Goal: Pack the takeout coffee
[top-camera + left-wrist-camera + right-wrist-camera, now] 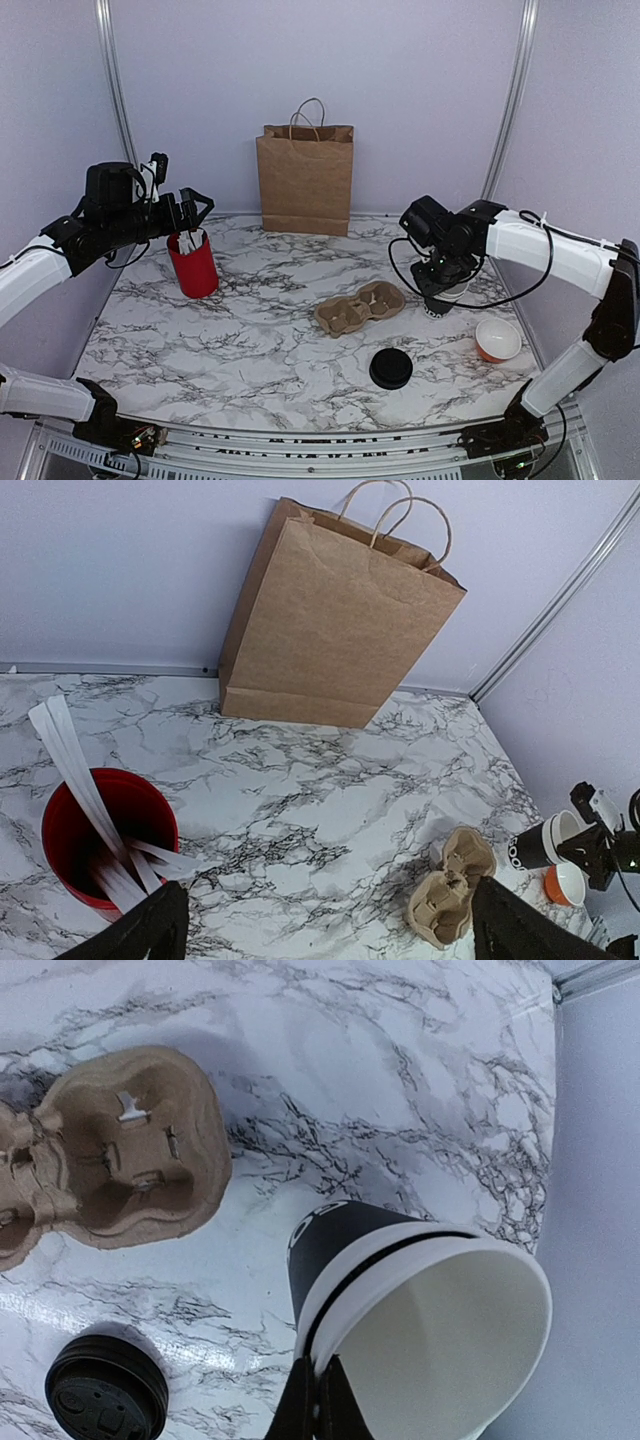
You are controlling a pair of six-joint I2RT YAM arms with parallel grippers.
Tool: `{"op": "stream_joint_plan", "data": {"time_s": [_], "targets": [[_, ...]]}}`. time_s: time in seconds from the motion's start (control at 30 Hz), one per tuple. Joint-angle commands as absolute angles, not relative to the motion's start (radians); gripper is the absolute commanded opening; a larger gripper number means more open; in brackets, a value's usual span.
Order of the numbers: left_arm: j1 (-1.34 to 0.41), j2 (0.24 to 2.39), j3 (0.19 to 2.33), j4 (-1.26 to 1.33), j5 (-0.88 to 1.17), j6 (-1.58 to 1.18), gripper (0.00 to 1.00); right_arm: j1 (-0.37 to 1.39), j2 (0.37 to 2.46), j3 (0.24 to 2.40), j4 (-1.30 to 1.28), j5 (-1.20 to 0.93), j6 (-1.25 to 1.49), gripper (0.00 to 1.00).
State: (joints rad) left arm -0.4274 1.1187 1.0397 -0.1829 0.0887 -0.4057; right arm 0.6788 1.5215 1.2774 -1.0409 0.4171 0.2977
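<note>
My right gripper is on the cups' rim side facing my left gripper, so I should put the paper cups down and take the cups' opposite rim before I carry them across.
No all-black takeout coffee cup shows on its own in any view. My right gripper is shut on the rim of a paper cup with a black lower part, white print near its base and a white upper part. The cup is tilted at the right of the table and empty inside. It also shows in the left wrist view. My left gripper is open and empty, above the red holder.
A brown paper bag stands open at the back wall. A cardboard cup carrier lies mid-table. A flat black lid lies near the front. An orange cup stands at the right. White strips stand in the red holder.
</note>
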Motion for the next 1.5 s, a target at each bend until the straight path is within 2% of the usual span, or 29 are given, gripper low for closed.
{"op": "stream_joint_plan", "data": {"time_s": [0.0, 0.13, 0.23, 0.33, 0.47, 0.57, 0.7, 0.8, 0.93, 1.2, 1.33, 1.47], "targets": [[-0.427, 1.113, 1.033, -0.147, 0.098, -0.412, 0.99, 0.654, 1.471, 1.348, -1.006, 0.408, 0.268, 0.0], [-0.427, 1.108, 1.03, -0.148, 0.096, -0.411, 0.99, 0.643, 1.493, 1.39, -1.068, 0.425, 0.278, 0.0], [-0.427, 1.112, 1.029, -0.147, 0.103, -0.413, 0.99, 0.634, 1.461, 1.348, -0.98, 0.288, 0.242, 0.01], [-0.428, 1.119, 1.032, -0.147, 0.131, -0.414, 0.99, 0.635, 1.502, 1.359, -1.029, 0.311, 0.277, 0.0], [-0.434, 1.143, 1.04, -0.144, 0.201, -0.414, 0.99, 0.631, 1.445, 1.31, -0.903, 0.209, 0.275, 0.0], [-0.461, 1.164, 1.042, -0.142, 0.232, -0.416, 0.99, 0.631, 1.496, 1.333, -0.98, 0.322, 0.304, 0.0], [-0.519, 1.198, 1.045, -0.137, 0.233, -0.417, 0.99, 0.63, 1.496, 1.293, -0.919, 0.253, 0.277, 0.02], [-0.553, 1.221, 1.051, -0.134, 0.229, -0.422, 0.99, 0.63, 1.544, 1.303, -0.994, 0.343, 0.295, 0.02], [-0.57, 1.234, 1.057, -0.134, 0.218, -0.42, 0.99, 0.63, 1.53, 1.258, -0.966, 0.342, 0.284, 0.14], [-0.571, 1.25, 1.074, -0.135, 0.215, -0.41, 0.99, 0.629, 1.523, 1.262, -0.985, 0.332, 0.283, 0.24], [-0.571, 1.253, 1.074, -0.135, 0.212, -0.406, 0.99, 0.629, 1.523, 1.269, -0.988, 0.325, 0.276, 0.18], [-0.571, 1.256, 1.074, -0.135, 0.211, -0.406, 0.99, 0.63, 1.53, 1.286, -0.999, 0.317, 0.265, 0.03]]}}
